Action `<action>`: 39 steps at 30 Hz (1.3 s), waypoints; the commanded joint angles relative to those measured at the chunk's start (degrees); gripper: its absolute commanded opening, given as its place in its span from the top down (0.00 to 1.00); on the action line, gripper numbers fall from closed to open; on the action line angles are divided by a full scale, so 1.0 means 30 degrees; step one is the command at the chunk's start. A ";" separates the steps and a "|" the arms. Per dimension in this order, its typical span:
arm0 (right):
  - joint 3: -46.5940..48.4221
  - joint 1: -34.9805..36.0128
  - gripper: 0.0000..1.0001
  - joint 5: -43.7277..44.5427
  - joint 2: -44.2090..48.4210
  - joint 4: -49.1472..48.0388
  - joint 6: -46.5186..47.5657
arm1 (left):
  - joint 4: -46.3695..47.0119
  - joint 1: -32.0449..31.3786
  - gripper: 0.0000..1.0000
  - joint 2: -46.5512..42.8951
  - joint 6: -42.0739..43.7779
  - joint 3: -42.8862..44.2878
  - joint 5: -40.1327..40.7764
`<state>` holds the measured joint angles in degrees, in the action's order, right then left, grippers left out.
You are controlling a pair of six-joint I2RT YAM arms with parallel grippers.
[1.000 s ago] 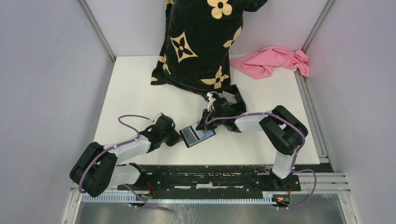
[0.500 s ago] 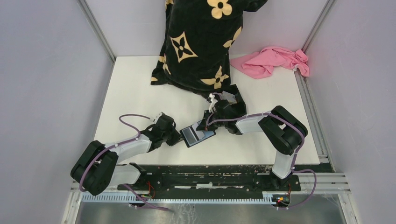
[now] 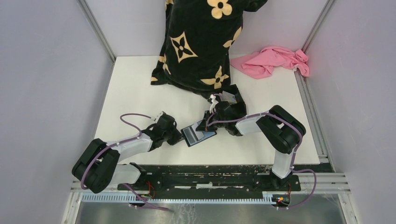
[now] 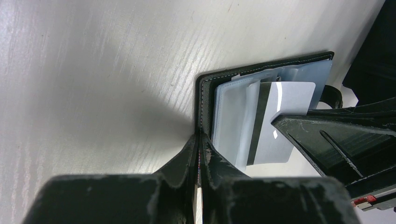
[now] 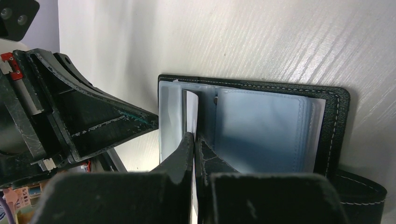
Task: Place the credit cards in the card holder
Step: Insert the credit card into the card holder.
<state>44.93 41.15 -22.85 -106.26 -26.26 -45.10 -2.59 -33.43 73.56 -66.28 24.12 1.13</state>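
My right gripper should open and push the card's outer edge (image 4: 311, 95) in flat, because the credit card is slanting up and its black stripe (image 4: 260, 122) is still outside the clear pocket.
The black card holder (image 3: 196, 135) lies open on the white table, its clear pockets (image 5: 261, 130) facing up. My left gripper (image 4: 200, 140) is shut on the stitched left edge of the card holder's cover (image 4: 261, 70). A whitish-grey credit card (image 4: 285, 121) with a black stripe sits partly inside a pocket. My right gripper (image 5: 194, 137) is shut on that card's outer edge, which appears edge-on (image 5: 190, 112). From above, the left gripper (image 3: 181, 138) and the right gripper (image 3: 205, 127) meet at the holder from opposite sides.
A black pillow with tan flower marks (image 3: 201, 42) stands at the back. A pink cloth (image 3: 273, 60) lies at the back right. An open black box with things inside (image 3: 233, 98) sits just behind my right wrist. Metal rails (image 3: 317, 121) edge the table.
Both arms have shifted very slightly. The holder has slid very slightly to the right, and both grips are unchanged.
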 commanded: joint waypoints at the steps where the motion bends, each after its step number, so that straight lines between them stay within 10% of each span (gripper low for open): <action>1: -0.0779 0.0517 0.99 0.0674 -0.1016 0.1371 0.0352 | -0.0379 -0.0347 0.90 0.0871 0.1028 -0.0135 0.0244; 11: -0.0627 0.0845 0.98 0.0964 -0.1062 0.2429 0.0439 | -0.0125 -0.0655 0.90 0.1260 0.0894 -0.0126 0.0240; 21: 0.0602 0.0891 0.65 0.1930 -0.0048 0.5487 0.2029 | 0.0134 -0.0809 0.91 0.1283 0.0759 -0.0291 0.0342; 39: 0.2203 0.0904 0.51 0.3749 0.1092 0.9288 0.3705 | 0.0628 -0.0898 0.91 0.1378 0.0701 -0.0540 0.0313</action>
<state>51.22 43.90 -15.75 -103.13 -7.81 -37.17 2.44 -35.57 76.05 -66.30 24.05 1.08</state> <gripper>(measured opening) 0.475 0.091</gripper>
